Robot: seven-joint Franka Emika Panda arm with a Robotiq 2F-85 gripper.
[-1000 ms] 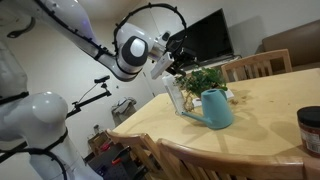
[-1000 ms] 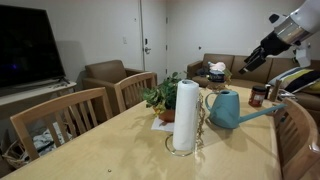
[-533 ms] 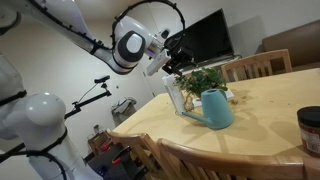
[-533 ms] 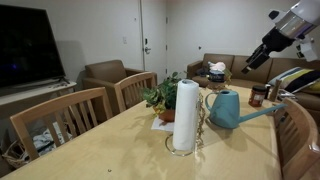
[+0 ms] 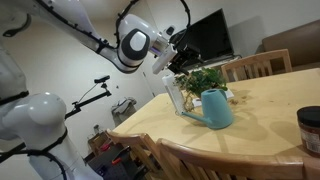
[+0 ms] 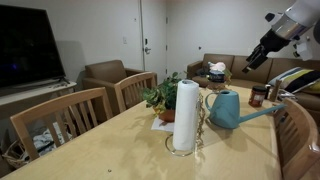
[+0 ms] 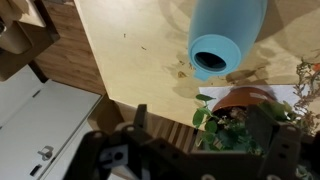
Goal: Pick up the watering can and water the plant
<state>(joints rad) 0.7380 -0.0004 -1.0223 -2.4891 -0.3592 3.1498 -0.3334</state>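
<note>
Next, I swing my gripper across above the watering can [image 5: 216, 106] first, because my open gripper is facing the plant [image 5: 203, 80] and the watering can stands off to one side.
The teal-blue watering can [image 5: 218, 108] stands upright on the wooden table [image 5: 275, 105], also in an exterior view [image 6: 228, 110]. In the wrist view it shows from above, its open top [image 7: 210, 56] facing the camera. The bushy green plant [image 5: 205, 79] in its orange-brown pot [image 7: 243, 100] stands just behind the can, also in an exterior view [image 6: 160, 97]. My gripper [image 5: 180, 56] hangs in the air above the table's edge near can and plant, also in an exterior view [image 6: 257, 58]. In the wrist view the gripper [image 7: 202, 135] is open and empty, the plant's leaves showing below it.
A paper towel roll [image 6: 185, 115] on a wire stand is in front of the plant. The roll [image 5: 175, 96] stands beside the can. A dark jar [image 5: 310, 128] sits at the table's near side. Wooden chairs [image 6: 60, 115] ring the table.
The arm has shifted slightly, the gripper a little higher and nearer the plant. The can and plant have not moved.
</note>
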